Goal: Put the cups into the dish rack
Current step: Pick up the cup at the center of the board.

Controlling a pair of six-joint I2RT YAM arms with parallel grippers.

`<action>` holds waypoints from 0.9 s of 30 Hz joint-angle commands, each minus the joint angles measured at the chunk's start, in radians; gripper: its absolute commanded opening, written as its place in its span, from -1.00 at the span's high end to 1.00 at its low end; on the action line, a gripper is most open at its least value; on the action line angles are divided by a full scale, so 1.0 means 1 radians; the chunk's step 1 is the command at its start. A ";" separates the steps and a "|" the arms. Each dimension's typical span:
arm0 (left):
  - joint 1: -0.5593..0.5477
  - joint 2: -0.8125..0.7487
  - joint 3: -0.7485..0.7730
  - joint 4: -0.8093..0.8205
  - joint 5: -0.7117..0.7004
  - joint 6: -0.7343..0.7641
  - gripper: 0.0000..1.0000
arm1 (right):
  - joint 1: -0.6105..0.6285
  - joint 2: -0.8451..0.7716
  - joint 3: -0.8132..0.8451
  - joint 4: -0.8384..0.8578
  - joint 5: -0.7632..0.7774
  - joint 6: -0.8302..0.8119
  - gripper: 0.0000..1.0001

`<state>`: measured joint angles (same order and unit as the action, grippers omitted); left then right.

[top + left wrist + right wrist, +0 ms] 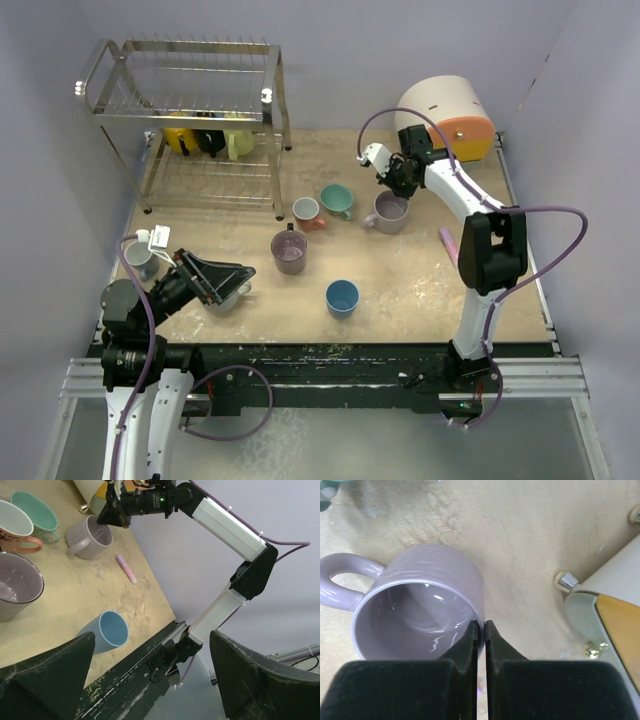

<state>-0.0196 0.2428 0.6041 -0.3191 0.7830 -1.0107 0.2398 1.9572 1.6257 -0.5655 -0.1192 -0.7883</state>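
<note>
The lavender mug [388,214] is a long way from the dish rack, and its handle [370,221] points toward my left gripper. Next, my right gripper picks the mug up and passes it over.
My right gripper [397,188] is shut on the rim of a lavender mug [389,212]. In the right wrist view the fingertips [472,632] pinch the wall of the mug [415,605], one inside and one outside. Teal [337,200], salmon-handled white [306,210], purple [290,251] and blue [342,297] mugs stand mid-table. My left gripper [215,278] is open and empty at the near left, over a pale mug [234,296]. A grey-white mug [140,256] stands left of it. The silver dish rack [185,95] at the far left holds yellow, black and pale green mugs on its lower tier.
A cream-and-orange box [450,115] stands at the far right, close to the right gripper, and shows in the right wrist view [615,605]. A pink stick [449,243] lies by the right arm. Purple walls close in the table.
</note>
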 commanded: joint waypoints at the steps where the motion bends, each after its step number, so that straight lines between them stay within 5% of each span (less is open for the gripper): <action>1: 0.007 0.026 0.008 0.121 0.031 -0.048 -0.95 | 0.003 -0.062 -0.054 -0.098 -0.078 0.088 1.00; 10: 0.007 0.090 -0.006 0.232 0.055 -0.094 -0.94 | 0.003 -0.147 -0.189 -0.071 -0.126 0.127 0.91; 20: 0.007 0.064 -0.068 0.294 0.048 -0.149 -0.94 | -0.016 -0.167 -0.228 -0.049 -0.166 0.163 0.43; 27: 0.006 0.081 -0.097 0.363 0.044 -0.173 -0.94 | -0.025 -0.161 -0.256 -0.005 -0.153 0.195 0.33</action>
<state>-0.0196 0.3149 0.5198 -0.0540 0.8249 -1.1568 0.2207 1.8256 1.3872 -0.5945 -0.2531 -0.6357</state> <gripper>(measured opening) 0.971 0.333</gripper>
